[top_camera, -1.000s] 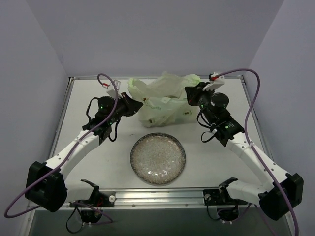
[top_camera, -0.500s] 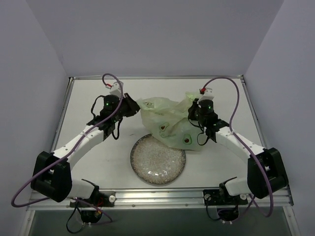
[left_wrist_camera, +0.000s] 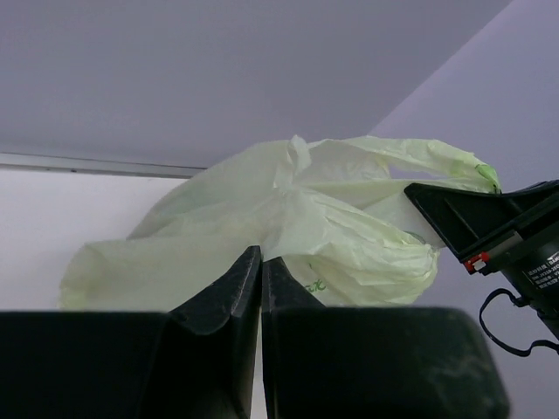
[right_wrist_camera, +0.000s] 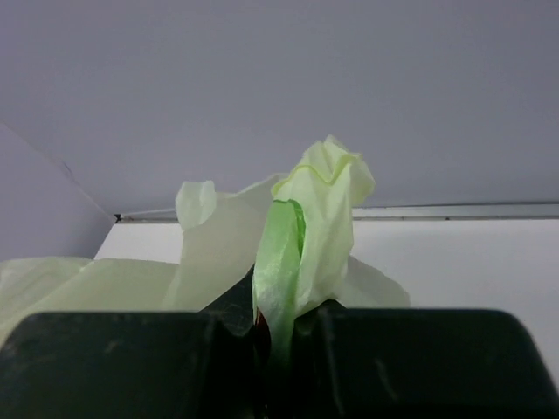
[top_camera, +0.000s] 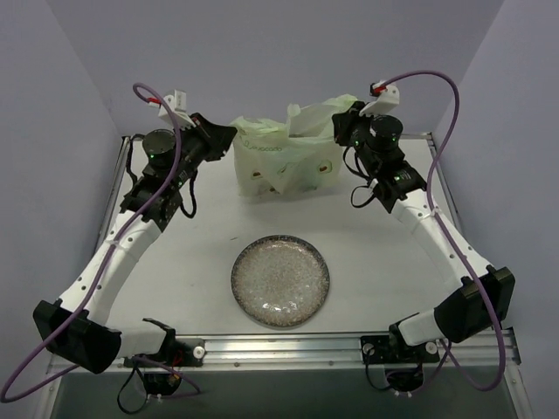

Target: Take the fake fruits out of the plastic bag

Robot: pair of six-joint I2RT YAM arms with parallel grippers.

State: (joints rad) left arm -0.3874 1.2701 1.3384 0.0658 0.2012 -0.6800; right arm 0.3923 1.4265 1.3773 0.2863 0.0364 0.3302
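Observation:
The bag's rim (top_camera: 244, 127) is held up by both my grippers, so next I bring the bag down, hold its edge with my left gripper and reach inside (top_camera: 307, 134) with my right gripper.
The pale green plastic bag (top_camera: 288, 157) hangs stretched between both grippers, lifted above the back of the table. My left gripper (top_camera: 229, 135) is shut on the bag's left edge; in the left wrist view (left_wrist_camera: 261, 262) its jaws are pressed together on the film (left_wrist_camera: 288, 227). My right gripper (top_camera: 341, 124) is shut on the bag's right handle, a knotted green strip (right_wrist_camera: 279, 262) squeezed between its jaws. Small dark spots (top_camera: 293, 173) show on the film, fruit pictures printed on the bag; no fruit is seen plainly.
A round speckled glass plate (top_camera: 280, 280) lies at the table's front centre, below the bag. The table's metal rail (top_camera: 279, 349) runs along the near edge. Purple walls close in behind and at both sides.
Both grippers have risen and moved back, carrying the bag up off the table from just behind the plate. The bag is now stretched wider between them.

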